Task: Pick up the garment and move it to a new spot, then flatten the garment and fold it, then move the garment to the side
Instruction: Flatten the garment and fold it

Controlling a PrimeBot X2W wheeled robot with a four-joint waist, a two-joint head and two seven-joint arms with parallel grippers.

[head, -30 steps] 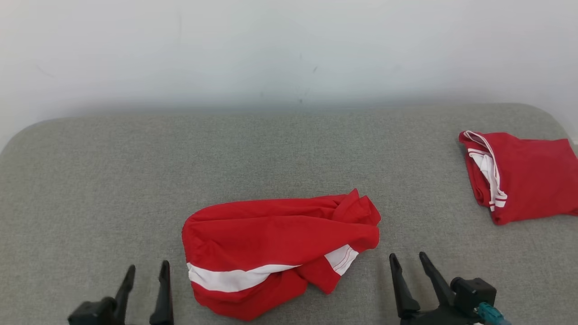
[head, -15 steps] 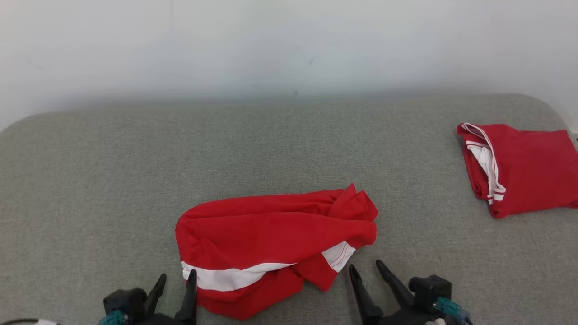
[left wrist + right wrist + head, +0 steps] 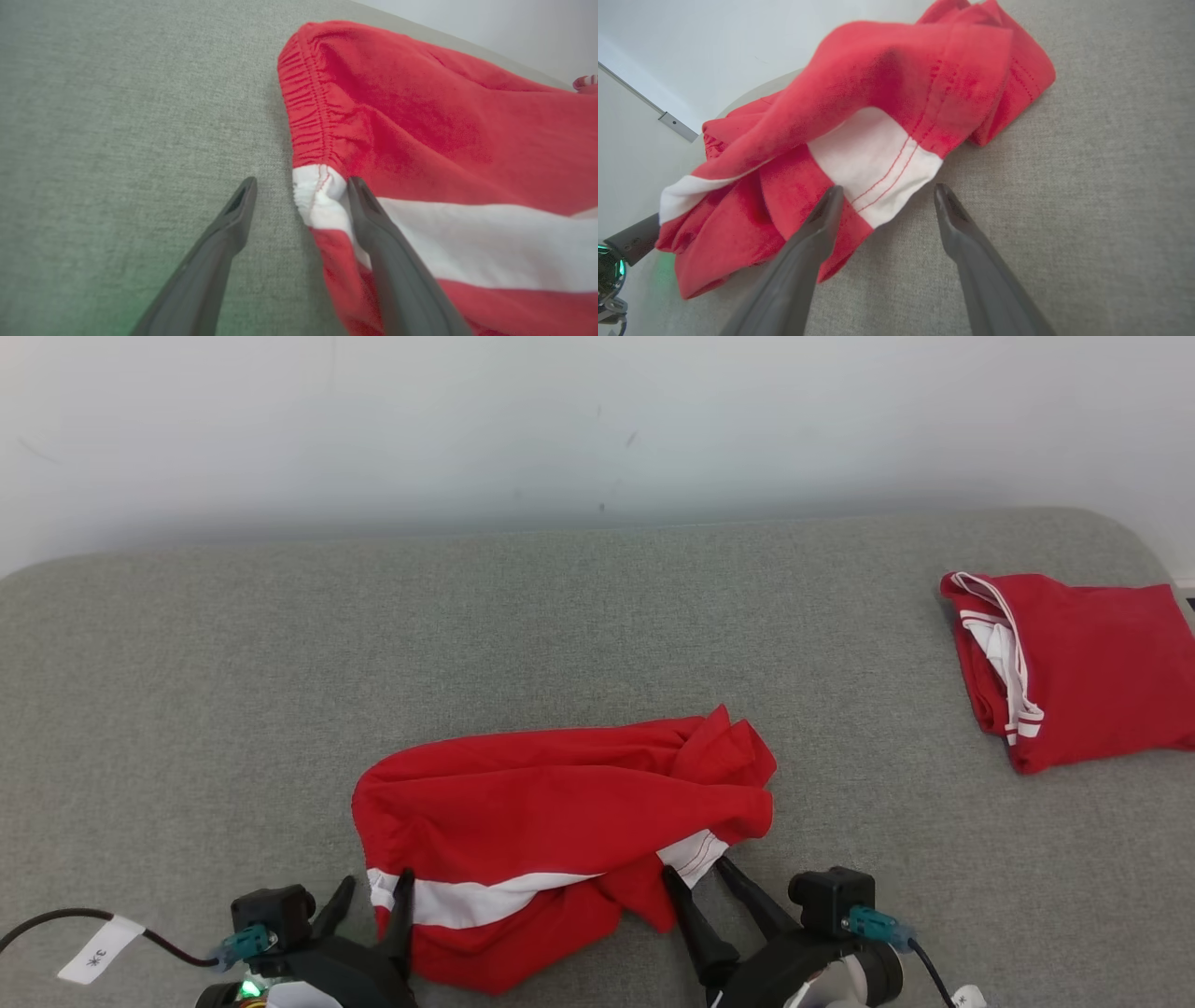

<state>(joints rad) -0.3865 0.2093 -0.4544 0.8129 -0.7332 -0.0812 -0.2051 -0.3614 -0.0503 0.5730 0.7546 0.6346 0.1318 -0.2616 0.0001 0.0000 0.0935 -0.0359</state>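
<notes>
The white piece of cloth dips (image 3: 577, 880) under a red fold toward the garment's stitched corner (image 3: 532, 812). The garment will hang down from that piece of cloth when I pick it up.
A crumpled red garment (image 3: 560, 803) with a white band lies on the grey surface near the front middle. My left gripper (image 3: 378, 891) stands open at its left end; in the left wrist view the elastic hem (image 3: 310, 186) sits between the two fingers, the right finger (image 3: 373, 224) resting on the white band. My right gripper (image 3: 695, 877) stands open at the garment's right front corner; in the right wrist view a white stitched corner (image 3: 878, 172) lies between its fingers, the left finger (image 3: 822, 219) over the cloth.
A second red garment (image 3: 1083, 663), folded, with white trim, lies at the far right of the grey padded surface (image 3: 280, 663). A white wall (image 3: 560, 420) rises behind it. A cable with a white tag (image 3: 98, 947) trails at the lower left.
Both grippers have moved inward to the garment's two ends, staying open. The whole picture has shifted as the camera tilted down.
</notes>
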